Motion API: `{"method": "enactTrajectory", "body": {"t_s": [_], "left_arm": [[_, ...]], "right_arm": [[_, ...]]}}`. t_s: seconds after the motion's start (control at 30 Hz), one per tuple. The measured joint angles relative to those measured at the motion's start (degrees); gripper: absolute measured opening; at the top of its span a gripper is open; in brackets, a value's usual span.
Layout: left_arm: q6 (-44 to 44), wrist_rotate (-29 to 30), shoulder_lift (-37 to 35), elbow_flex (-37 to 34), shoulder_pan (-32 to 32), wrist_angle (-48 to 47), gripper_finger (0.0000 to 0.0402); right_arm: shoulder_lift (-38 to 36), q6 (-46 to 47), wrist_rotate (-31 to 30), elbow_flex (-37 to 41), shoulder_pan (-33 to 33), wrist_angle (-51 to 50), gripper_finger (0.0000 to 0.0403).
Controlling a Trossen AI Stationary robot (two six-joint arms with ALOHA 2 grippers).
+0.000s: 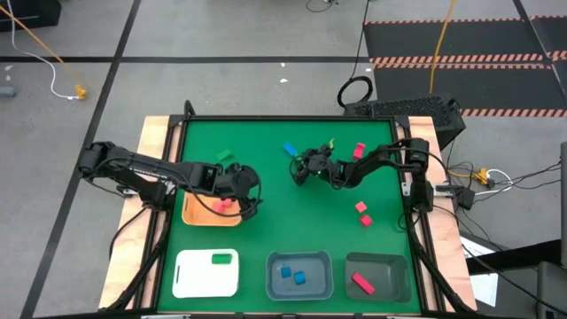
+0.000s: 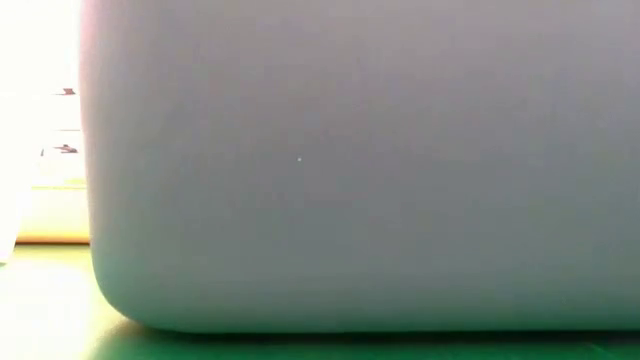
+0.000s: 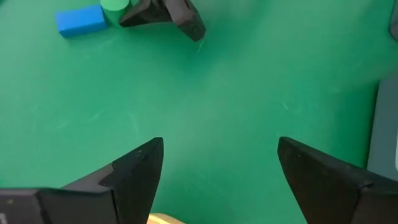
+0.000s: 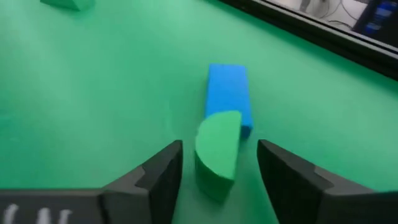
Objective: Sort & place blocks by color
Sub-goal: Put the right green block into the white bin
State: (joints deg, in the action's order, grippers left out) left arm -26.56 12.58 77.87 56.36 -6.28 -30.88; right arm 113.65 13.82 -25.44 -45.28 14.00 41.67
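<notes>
I should pass the green half-round block [image 4: 216,152] from my right gripper to my left gripper, because the white tray [image 1: 205,277] lies on my left gripper's side, far from that block.
My right gripper [image 4: 219,149] [image 1: 299,173] is open at the middle of the green mat, low over it. Its fingers stand on either side of a green half-round block [image 4: 217,155] without touching it. A blue bar [image 4: 229,93] [image 1: 290,149] lies on the mat just beyond, against that block. My left gripper [image 3: 221,146] [image 1: 255,193] is open and holds nothing, at the right edge of the orange tray [image 1: 197,215], which has red blocks [image 1: 221,206] in it. Loose on the mat lie a green block [image 1: 223,157] and red blocks [image 1: 359,151] [image 1: 361,206] [image 1: 366,220].
Three trays line the near edge: a white one [image 1: 190,279] with a green block [image 1: 220,259], a blue-grey one [image 1: 275,285] with two blue blocks [image 1: 292,275], and a dark grey one [image 1: 394,266] with a red block [image 1: 361,283]. A grey tray wall [image 2: 350,170] fills the low view.
</notes>
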Motion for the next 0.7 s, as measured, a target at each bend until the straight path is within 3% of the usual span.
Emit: {"method": "enactTrajectory", "body": {"t_s": [0.3,0.47,0.7], "left_arm": [[2.55,-0.03,2.06,-0.05,0.04,2.52,0.0307],[2.53,-0.03,3.19,-0.07,0.06,2.79,0.0292],[5.45,0.02,5.13,-0.07,0.06,5.21,0.0234]], "right_arm": [[-0.04,3.37,5.29,0.0,2.43,0.16,0.0069],[-0.51,5.01,10.7,0.02,2.99,0.72,0.0065],[-5.45,7.61,20.38,0.06,2.94,-0.98,0.0065]]}}
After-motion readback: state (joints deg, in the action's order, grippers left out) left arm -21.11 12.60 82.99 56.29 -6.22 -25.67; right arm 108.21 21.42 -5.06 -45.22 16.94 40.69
